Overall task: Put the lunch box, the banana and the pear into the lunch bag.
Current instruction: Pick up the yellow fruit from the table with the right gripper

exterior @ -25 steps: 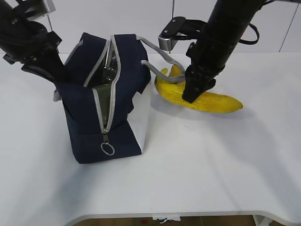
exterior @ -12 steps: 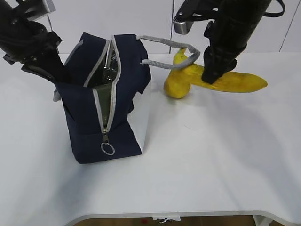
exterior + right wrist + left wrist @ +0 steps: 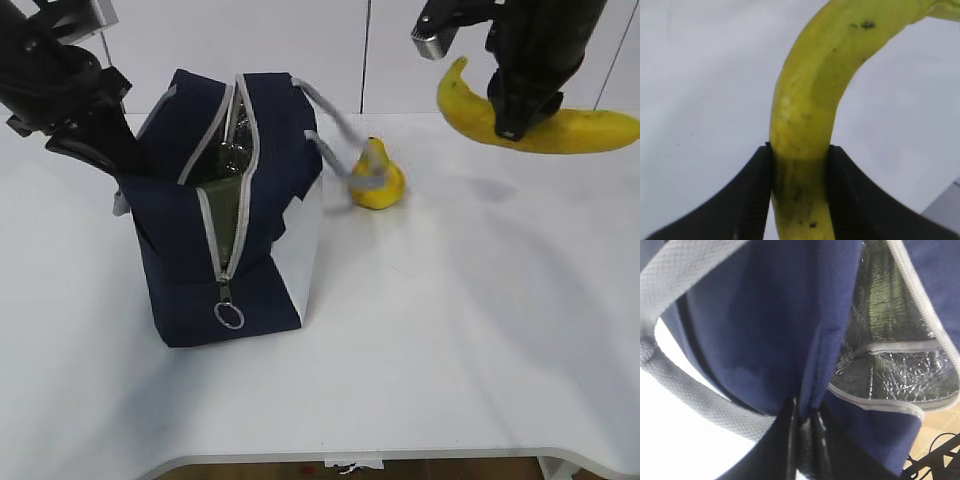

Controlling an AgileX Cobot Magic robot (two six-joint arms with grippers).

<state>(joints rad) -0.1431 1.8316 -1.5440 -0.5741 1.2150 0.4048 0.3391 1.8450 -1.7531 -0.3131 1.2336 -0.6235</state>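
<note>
My right gripper should tip the long banana (image 3: 585,132) end down before lowering it in, because it hangs level and crosswise to the lunch bag's narrow opening (image 3: 224,190).
The navy lunch bag (image 3: 225,210) stands left of centre with its zipper open, and foil lining (image 3: 885,325) shows inside. A sage-green surface (image 3: 222,215), maybe the lunch box lid, shows through the opening. My left gripper (image 3: 807,412) is shut on the bag's fabric edge at its left side. The small yellow pear (image 3: 378,178) rests on the table right of the bag, partly behind a grey handle (image 3: 345,130). The long banana (image 3: 545,125) hangs in the air at the upper right, with my right gripper (image 3: 800,165) shut on its middle.
The white table (image 3: 450,330) spreads to the right and front of the bag, and its front edge (image 3: 400,455) runs along the bottom. A white wall stands behind. The left arm (image 3: 60,80) reaches in from the upper left.
My right gripper lifted the banana off the table and carried it up and to the right. The pear, hidden behind it before, now shows. The bag's handles dropped. The left gripper stayed put.
</note>
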